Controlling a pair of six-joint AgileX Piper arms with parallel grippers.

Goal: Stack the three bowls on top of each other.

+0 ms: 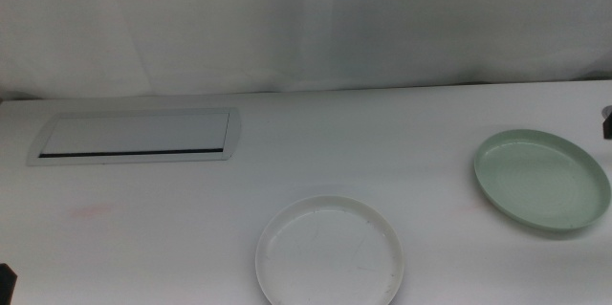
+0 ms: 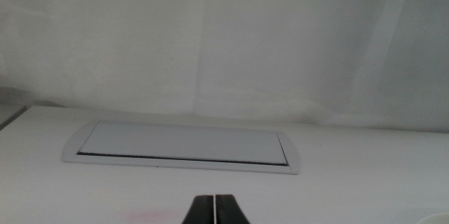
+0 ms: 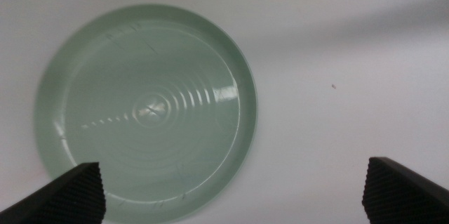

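Note:
The robot's right gripper should pinch the green bowl's rim (image 1: 596, 161) and carry the bowl onto the cream-white bowl, because the green bowl (image 1: 542, 181) is far from the left gripper.
A cream-white bowl (image 1: 330, 250) lies on the table at the front centre. To its right, near the table's right side, sits a pale mint green bowl (image 1: 542, 179), empty. In the right wrist view the green bowl (image 3: 147, 108) takes up the left half of the picture, seen from above, and my right gripper (image 3: 233, 175) hangs open over it, one jaw above the bowl's rim and the other over bare table beside it. Only a dark bit of the right arm (image 1: 606, 121) shows at the right edge of the middle view. My left gripper (image 2: 215, 210) is shut and waits above the table at the front left.
A flat rectangular white panel with a dark slot (image 1: 134, 137) lies at the back left, also seen as the panel (image 2: 182, 147) ahead of the left gripper. A white curtain backs the table. A faint pink smudge (image 1: 93, 211) marks the tabletop at the left.

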